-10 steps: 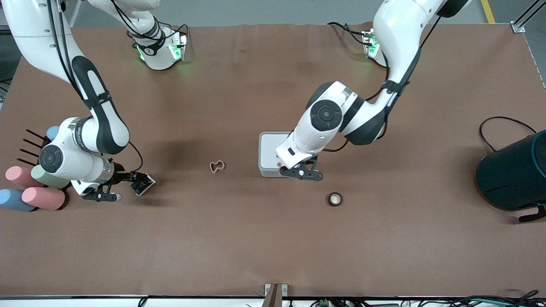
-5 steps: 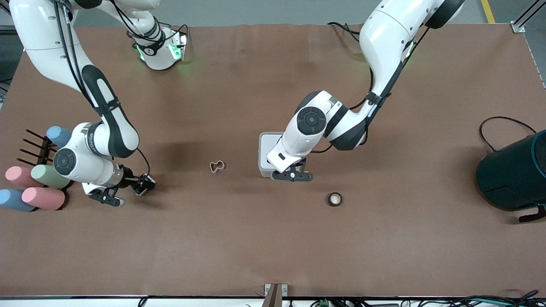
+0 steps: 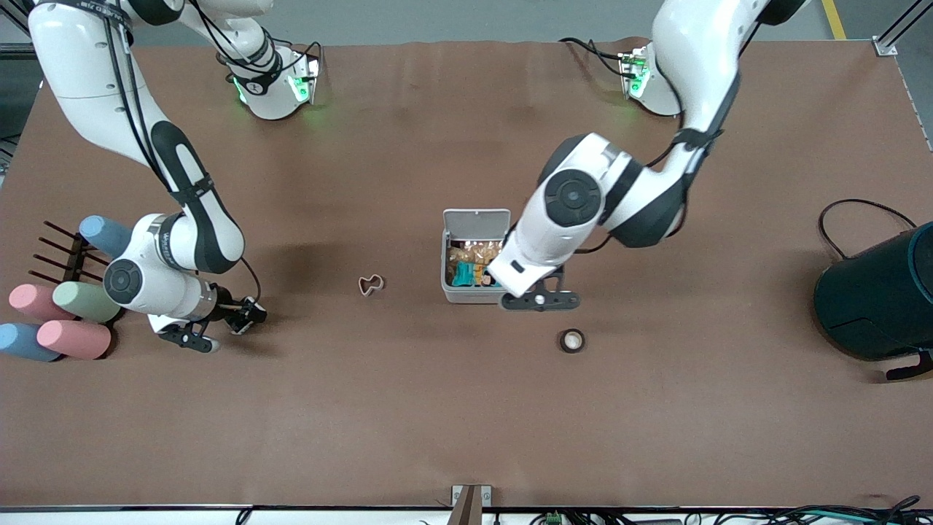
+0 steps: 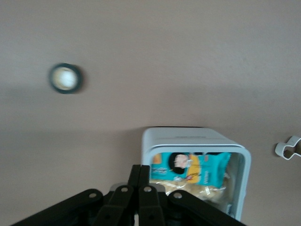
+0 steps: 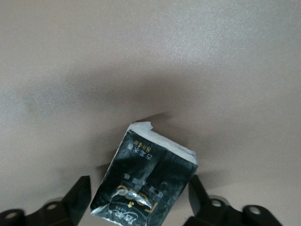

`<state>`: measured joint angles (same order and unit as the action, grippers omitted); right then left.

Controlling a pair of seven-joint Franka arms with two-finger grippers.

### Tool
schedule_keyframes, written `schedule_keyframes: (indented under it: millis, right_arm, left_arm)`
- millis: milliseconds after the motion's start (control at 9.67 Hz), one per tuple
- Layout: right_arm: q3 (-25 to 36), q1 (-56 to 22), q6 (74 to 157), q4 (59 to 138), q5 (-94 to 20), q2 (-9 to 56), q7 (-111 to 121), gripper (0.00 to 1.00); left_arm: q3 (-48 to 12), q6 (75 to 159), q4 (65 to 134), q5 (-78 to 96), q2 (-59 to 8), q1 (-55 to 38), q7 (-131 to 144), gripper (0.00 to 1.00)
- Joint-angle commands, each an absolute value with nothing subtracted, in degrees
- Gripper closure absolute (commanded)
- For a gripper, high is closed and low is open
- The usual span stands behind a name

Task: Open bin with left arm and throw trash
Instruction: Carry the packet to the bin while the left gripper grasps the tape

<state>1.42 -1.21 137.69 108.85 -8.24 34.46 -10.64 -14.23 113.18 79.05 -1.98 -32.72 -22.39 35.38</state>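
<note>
The robot's right gripper is busy at the black packet (image 5: 145,178), so its empty left gripper should move away from the open bin's corner and grab the black ring (image 3: 572,341) close by.
The white-grey bin (image 3: 446,281) stands mid-table with its lid (image 3: 477,219) swung up; teal and tan wrappers lie inside. It also shows in the left wrist view (image 4: 178,136). My left gripper (image 3: 539,300) is shut and empty, over the bin's near corner toward the left arm's end, fingertips (image 4: 140,168) together. My right gripper (image 3: 244,319) is near the right arm's end, jaws wide at either side of the black printed packet (image 5: 146,181), which lies on the table, not yet held. The tan wavy loop (image 3: 370,284) and the black ring (image 3: 572,340) lie on the table.
Pastel cylinders (image 3: 73,339) and a dark pronged rack (image 3: 62,251) sit at the right arm's end, close to the right arm. A big dark teal cylinder (image 3: 875,299) with a cable stands at the left arm's end.
The bin's lid was flat and shut; now it stands open. My left gripper moved from the bin's front toward the left arm's end. My right gripper moved in around the packet, which stayed still.
</note>
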Motion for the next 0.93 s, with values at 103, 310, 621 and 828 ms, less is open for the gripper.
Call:
schedule_keyframes:
  millis: [103, 310, 621, 828]
  right_arm:
    - [2.02, -1.93, 136.85, 107.49, -8.00, 34.45, -11.60, 1.00]
    - [1.85, -2.89, 133.71, 104.52, -8.26, 33.67, -13.34, 1.00]
    - [1.15, -11.13, 113.07, 85.12, -9.75, 33.31, -37.01, 1.00]
    - [-0.08, -17.81, 113.29, 81.75, -14.74, 32.96, -50.22, 1.00]
  left_arm:
    - [-14.33, 113.02, 81.03, -2.72, -34.17, -16.10, 25.24, 0.98]
    - [-14.06, 116.34, 81.21, -4.29, -37.60, -15.56, 24.79, 0.48]
    - [-14.15, 125.83, 82.61, -9.75, -43.92, -16.43, 24.96, 0.00]
    - [-14.06, 131.37, 85.94, -13.51, -45.44, -15.82, 24.87, 0.00]
